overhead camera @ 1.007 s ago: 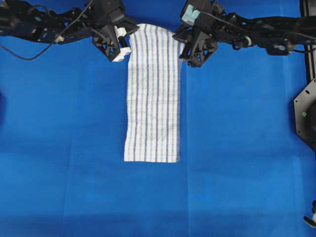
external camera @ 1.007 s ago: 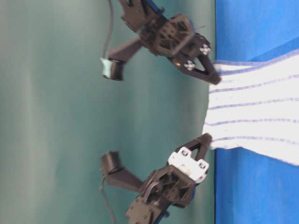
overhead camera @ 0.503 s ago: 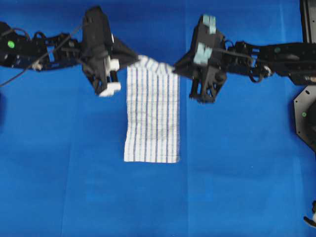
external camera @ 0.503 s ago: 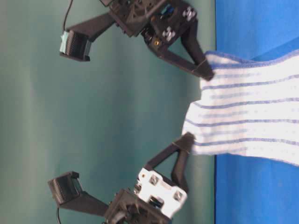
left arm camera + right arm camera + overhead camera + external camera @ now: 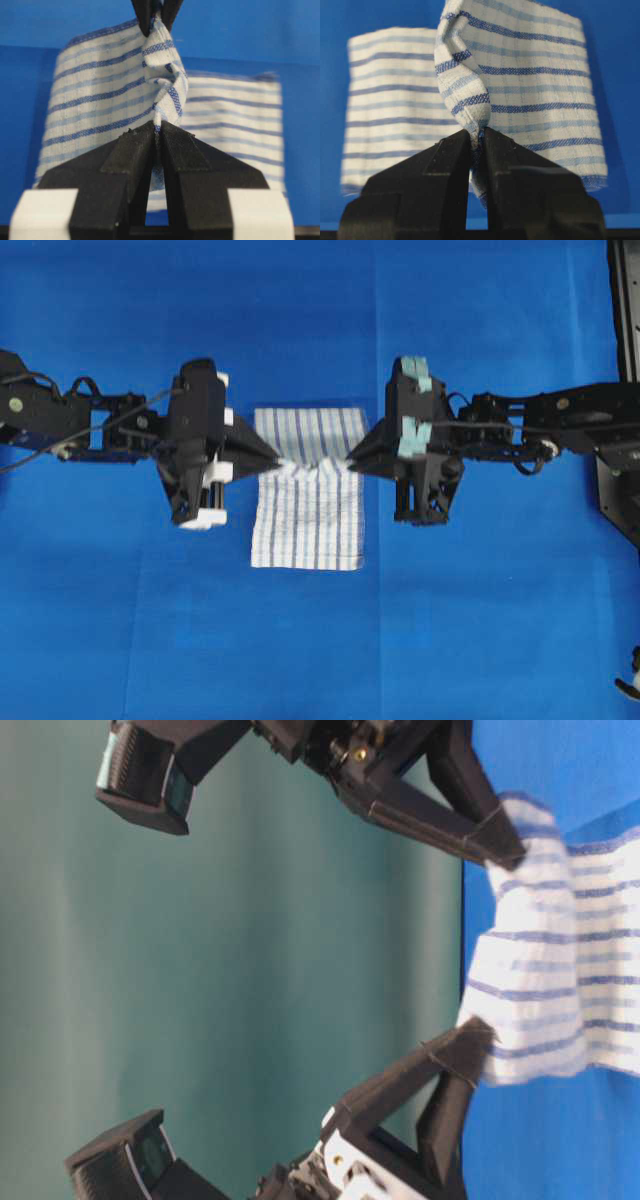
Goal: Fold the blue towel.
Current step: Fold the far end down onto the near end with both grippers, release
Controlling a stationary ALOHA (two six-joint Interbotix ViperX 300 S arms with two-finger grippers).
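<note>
The towel's raised edge (image 5: 312, 471) is parallel to the blue towel's near edge (image 5: 306, 566), so the robot's left gripper goes on carrying its corner over and down until the edges meet.
The blue towel (image 5: 305, 525), white with thin blue stripes, lies on the blue table covering with its far end lifted and doubled back over the middle. My left gripper (image 5: 277, 458) is shut on the raised edge's left corner. My right gripper (image 5: 350, 460) is shut on the right corner. Both corners hang above the table in the table-level view, the towel (image 5: 560, 980) sagging between the right gripper (image 5: 510, 845) and the left gripper (image 5: 480, 1045). The left wrist view has the left gripper (image 5: 158, 131) pinching bunched towel (image 5: 100, 100). The right gripper (image 5: 479, 134) likewise pinches towel (image 5: 535, 90).
The blue table covering (image 5: 320, 640) spreads all around the towel. A black frame piece (image 5: 620, 480) stands at the right edge. A small dark object (image 5: 630, 685) sits at the bottom right corner.
Both grippers have carried the towel's far edge up and toward the near end, from the top of the overhead view to its middle. The flat towel is now doubled over.
</note>
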